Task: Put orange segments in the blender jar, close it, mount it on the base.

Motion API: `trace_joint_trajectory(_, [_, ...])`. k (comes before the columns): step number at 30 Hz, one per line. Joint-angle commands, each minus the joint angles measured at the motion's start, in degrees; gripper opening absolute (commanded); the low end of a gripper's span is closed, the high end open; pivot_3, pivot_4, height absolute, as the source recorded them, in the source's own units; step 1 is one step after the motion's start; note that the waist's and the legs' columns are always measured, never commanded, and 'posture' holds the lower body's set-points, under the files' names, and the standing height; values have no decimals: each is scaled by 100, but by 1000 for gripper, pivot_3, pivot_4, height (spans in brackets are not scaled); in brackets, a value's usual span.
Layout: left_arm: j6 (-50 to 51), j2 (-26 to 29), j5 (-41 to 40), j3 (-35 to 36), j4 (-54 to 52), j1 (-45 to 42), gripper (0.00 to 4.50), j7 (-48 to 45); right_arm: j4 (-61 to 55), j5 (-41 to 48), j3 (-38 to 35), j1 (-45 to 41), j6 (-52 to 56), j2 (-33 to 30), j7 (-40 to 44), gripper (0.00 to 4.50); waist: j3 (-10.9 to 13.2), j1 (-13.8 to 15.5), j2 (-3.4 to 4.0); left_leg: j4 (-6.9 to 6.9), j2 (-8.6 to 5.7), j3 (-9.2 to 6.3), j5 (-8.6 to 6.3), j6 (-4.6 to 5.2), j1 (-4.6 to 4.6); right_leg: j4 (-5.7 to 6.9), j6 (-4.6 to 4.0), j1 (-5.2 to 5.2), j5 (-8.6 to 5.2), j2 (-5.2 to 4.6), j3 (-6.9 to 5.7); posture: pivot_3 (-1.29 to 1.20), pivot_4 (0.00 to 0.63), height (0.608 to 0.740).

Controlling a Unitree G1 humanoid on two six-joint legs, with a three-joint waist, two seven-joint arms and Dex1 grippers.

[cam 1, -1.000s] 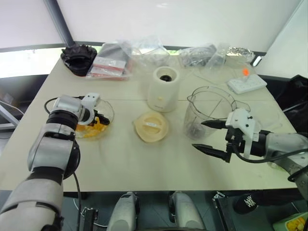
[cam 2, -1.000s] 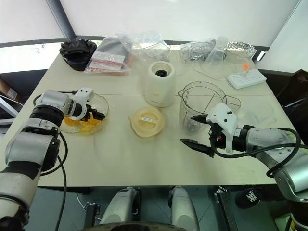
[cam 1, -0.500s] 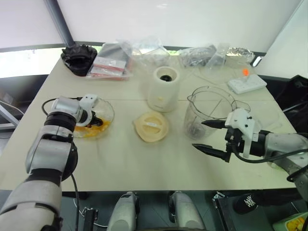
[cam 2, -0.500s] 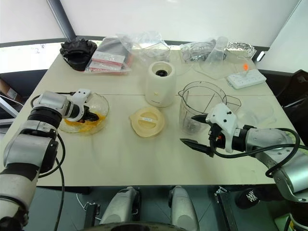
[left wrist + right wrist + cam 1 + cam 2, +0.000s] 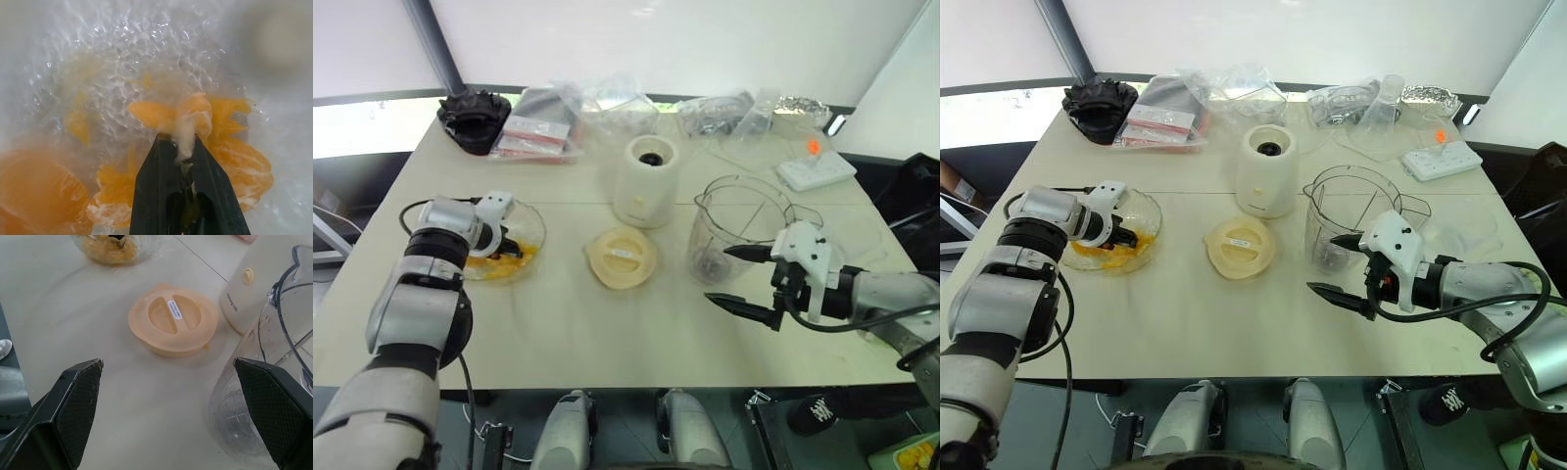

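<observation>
The left gripper's fingers are pinching only a pale piece [image 5: 185, 133] of a shredded orange segment, so the robot should open them, back up and straddle the plump segments [image 5: 248, 169] beside it.
Several orange segments [image 5: 512, 261] lie in a shallow clear crinkled dish [image 5: 536, 223] at the table's left. My left gripper [image 5: 513, 245] reaches down into the dish; in the left wrist view its gripper [image 5: 177, 142] is shut on one orange segment [image 5: 195, 115] at the fingertips. The empty clear blender jar [image 5: 740, 231] stands at the right of centre, with the cream base [image 5: 648, 182] behind it to the left. My right gripper [image 5: 717, 274] hovers open just in front of the jar, holding nothing.
A flat cream lid [image 5: 622, 257] lies between the dish and the jar. Along the far edge are plastic bags [image 5: 607, 98], a red-labelled packet [image 5: 534, 137], a black object [image 5: 473, 117] and a white power strip [image 5: 816, 171].
The left gripper's fingers have closed inside the dish onto an orange segment. The right arm has not moved.
</observation>
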Motion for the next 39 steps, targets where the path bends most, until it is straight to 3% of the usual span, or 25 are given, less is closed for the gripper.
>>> trace_joint_trajectory(1, [64, 71, 10, 77, -143, 57, 144, -37, -129, -5, -113, -30, -126, 42, -12, 4500, 0, 0, 0, 0, 0, 0, 0, 0, 0, 0, 0, 0, 0, 0, 0, 0, 150, 740])
trace_joint_trajectory(10, [676, 373, -384, 618, -1040, 140, 144, -29, -129, -63, -68, -43, -152, 95, -23, 4500, 2, -6, -3, 0, 4, -2, 0, 0, -1, 0, 0, -2, 0, 1, -1, 0, 150, 740])
trace_joint_trajectory(17, [2426, 732, -1285, 2063, -3192, 841, 144, 272, -125, -62, -61, 29, -191, 115, -9, 4500, 2, -32, -2, -1, 13, -18, 0, 0, -3, 0, 1, -4, 0, 0, 0, 0, 150, 740])
trace_joint_trajectory(21, [3187, 572, -1685, 2881, -4541, 1353, 144, 540, -77, -75, -54, 60, -239, 99, 37, 4500, 2, -29, -3, 2, 12, -22, 0, 0, 0, 6, 1, -2, 0, 0, -1, 0, 150, 740])
trace_joint_trajectory(25, [3381, 359, -1750, 3136, -5048, 1588, 144, 911, -13, -105, 9, -4, -266, 110, 64, 4500, 2, 5, -3, 7, 11, -27, 1, -1, 0, 7, 0, 3, 0, 1, -3, 0, 150, 740])
trace_joint_trajectory(28, [3053, 361, -1629, 2726, -4807, 1675, 144, 1102, 42, -123, 108, -86, -283, 140, 78, 4500, 2, -5, -3, 7, 6, -27, 0, -1, 9, 5, 0, 11, 0, 0, -3, 0, 150, 740])
trace_joint_trajectory(32, [2443, 454, -1332, 1888, -3657, 1233, 144, 1209, 169, -194, 284, -253, -326, 184, 131, 4500, 2, -3, -3, 7, 0, -26, 0, -1, 10, 6, -1, 11, 0, 3, -4, 0, 150, 740])
trace_joint_trajectory(39, [246, 847, -457, -261, -1846, 350, 144, -177, 359, -345, 452, -389, -406, 197, 286, 4500, 3, 8, -4, 5, 1, -11, 0, -2, -1, -7, -5, 5, 1, 0, -7, 0, 150, 740])
